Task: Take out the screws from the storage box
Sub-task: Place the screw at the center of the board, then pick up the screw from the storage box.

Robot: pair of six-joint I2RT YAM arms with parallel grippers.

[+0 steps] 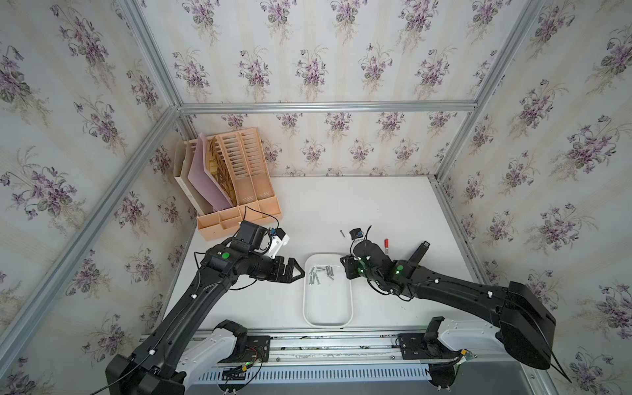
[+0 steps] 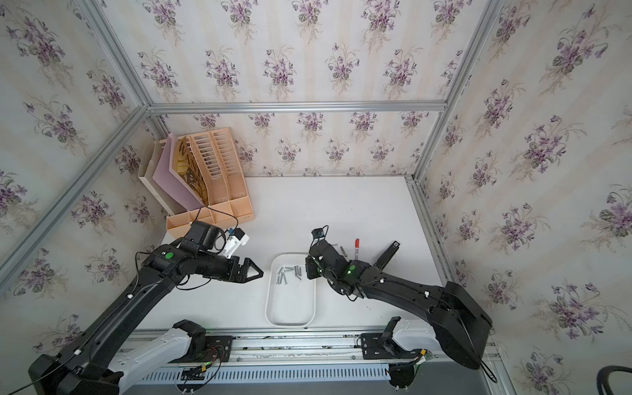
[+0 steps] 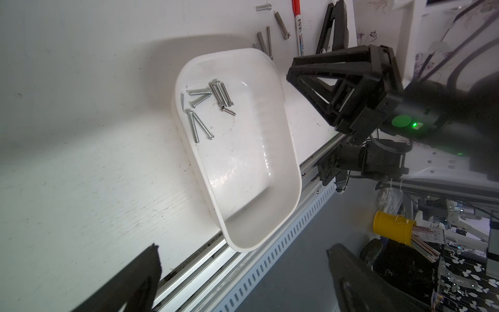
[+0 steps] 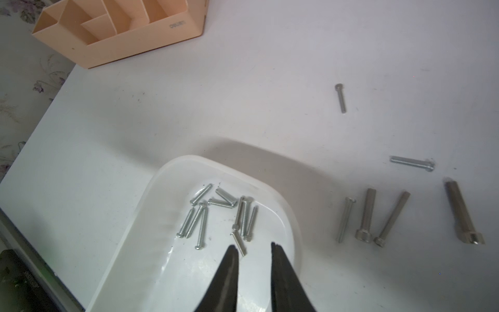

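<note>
The short screw (image 4: pixel 238 244) lies just beyond the ends of the bunched screws (image 4: pixel 236 227), so it will come away by itself when the robot lifts it, and the bunched screws will stay in place.
The white storage box (image 1: pixel 328 304) (image 2: pixel 290 307) sits at the table's front centre. Several silvery screws (image 1: pixel 319 272) (image 2: pixel 289 272) (image 3: pixel 208 102) (image 4: pixel 221 216) lie at its far end. More screws (image 4: pixel 366 216) (image 3: pixel 267 40) rest on the table just right of the box, and one (image 1: pixel 343 233) lies farther back. My right gripper (image 4: pixel 252 244) (image 3: pixel 290 75) hangs over the box's right side, open a little with nothing between its fingers. One short screw (image 4: pixel 239 243) lies by a fingertip. My left gripper (image 1: pixel 297 272) (image 3: pixel 242 246) hovers left of the box, wide open and empty.
A peach slatted file organiser (image 1: pixel 236 191) (image 2: pixel 208 191) (image 4: pixel 121 29) stands at the back left. A red-capped marker pen (image 1: pixel 386 244) (image 2: pixel 356 247) and a black bar (image 1: pixel 420 253) lie right of the box. A metal rail (image 1: pixel 325 345) runs along the front edge.
</note>
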